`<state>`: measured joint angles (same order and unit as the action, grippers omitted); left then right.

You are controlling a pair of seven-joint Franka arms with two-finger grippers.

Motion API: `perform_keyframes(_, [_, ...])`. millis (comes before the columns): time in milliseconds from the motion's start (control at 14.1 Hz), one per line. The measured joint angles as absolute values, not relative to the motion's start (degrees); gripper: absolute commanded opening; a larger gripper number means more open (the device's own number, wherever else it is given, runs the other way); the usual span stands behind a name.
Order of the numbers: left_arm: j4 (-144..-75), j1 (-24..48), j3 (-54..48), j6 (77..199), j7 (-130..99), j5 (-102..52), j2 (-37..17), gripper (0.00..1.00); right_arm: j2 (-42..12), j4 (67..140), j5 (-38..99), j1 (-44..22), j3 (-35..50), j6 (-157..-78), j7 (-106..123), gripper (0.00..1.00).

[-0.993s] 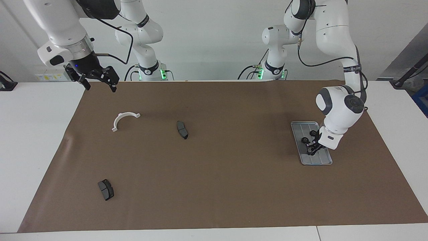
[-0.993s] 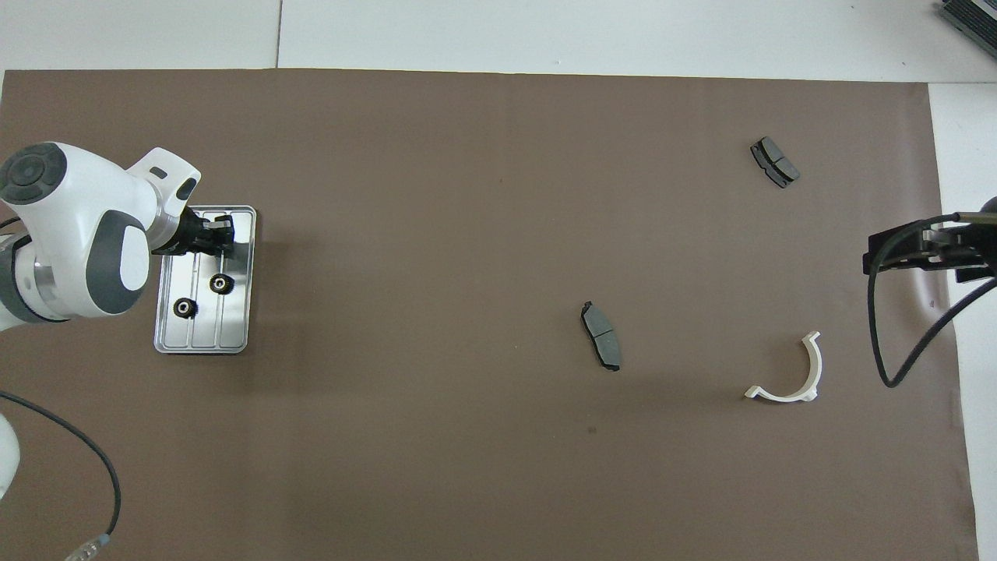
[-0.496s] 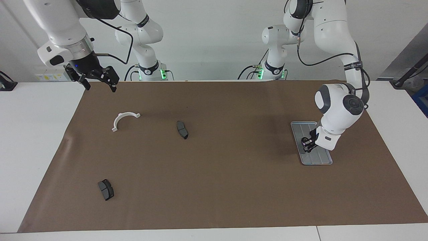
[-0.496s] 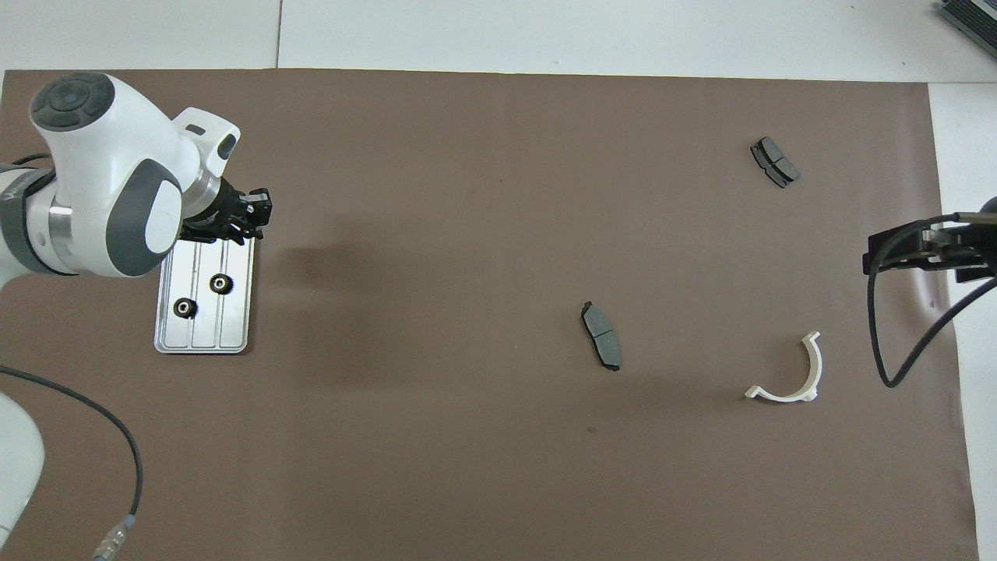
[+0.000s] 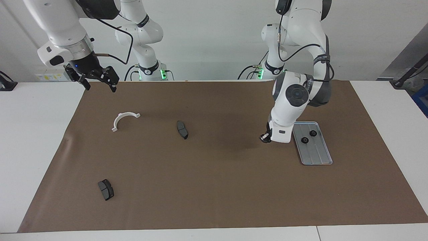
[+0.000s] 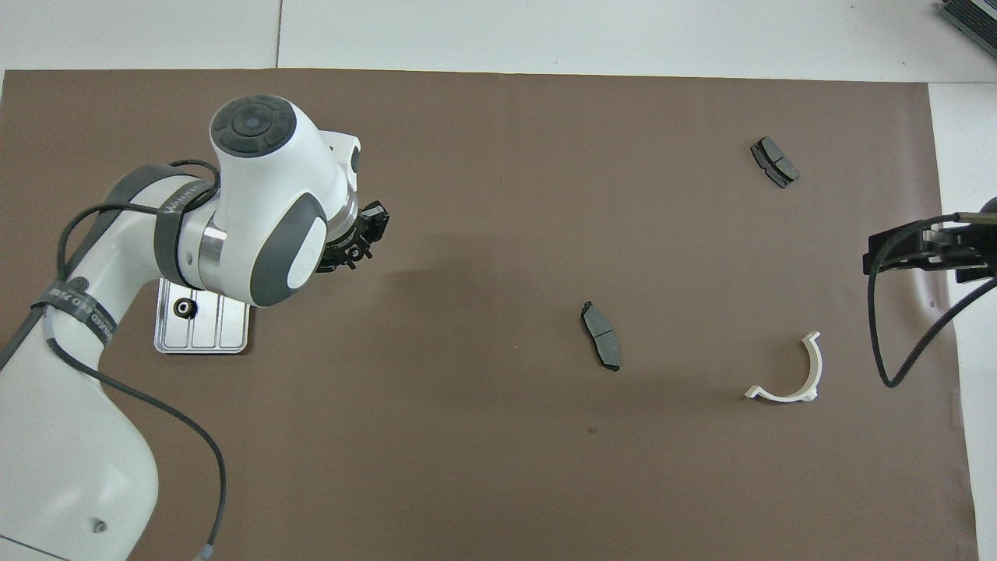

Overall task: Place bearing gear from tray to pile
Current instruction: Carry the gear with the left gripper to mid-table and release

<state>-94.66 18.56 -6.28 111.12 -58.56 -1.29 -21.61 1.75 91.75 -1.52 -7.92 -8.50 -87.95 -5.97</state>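
Observation:
The brown mat is clear toward the middle brake pad, so my left gripper should keep going with its bearing gear and let go of it short of that brake pad.
The silver-grey tray lies on the brown mat toward the left arm's end. Two black bearing gears rest on it; the overhead view shows only one gear, as the arm covers the rest. My left gripper hangs over bare mat beside the tray, toward the table's middle, shut on a small dark bearing gear that is mostly hidden by the fingers. My right gripper waits open above the mat's corner at the right arm's end. No pile is in view.
A white half-ring lies below the right gripper's side of the mat. One dark brake pad sits mid-mat, another farther from the robots.
My left gripper rose off the tray's outer end and swung sideways toward the table's middle, staying shut. Two gears stay on the tray. The right arm has not moved.

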Motion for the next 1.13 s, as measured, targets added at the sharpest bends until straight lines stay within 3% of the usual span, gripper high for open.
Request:
perform_keyframes(425, [-97.3, 28.3, -6.4, 122.7, -76.5, -1.7, -21.9, 0.23, 1.8, 91.9, -1.5, -7.9, -8.5, -87.9, -6.0, 1.00])
perform_keyframes(922, [-99.1, 36.0, -6.4, 129.9, -79.2, -1.7, -25.2, 0.24, 1.8, 91.9, -1.5, -7.9, -8.5, -87.9, -6.0, 1.00])
perform_keyframes(1134, [-100.3, 37.9, -6.3, 131.7, -79.3, -1.7, -26.2, 0.55, 1.8, 92.0, -1.5, -7.9, -8.5, -87.9, -6.0, 1.00])
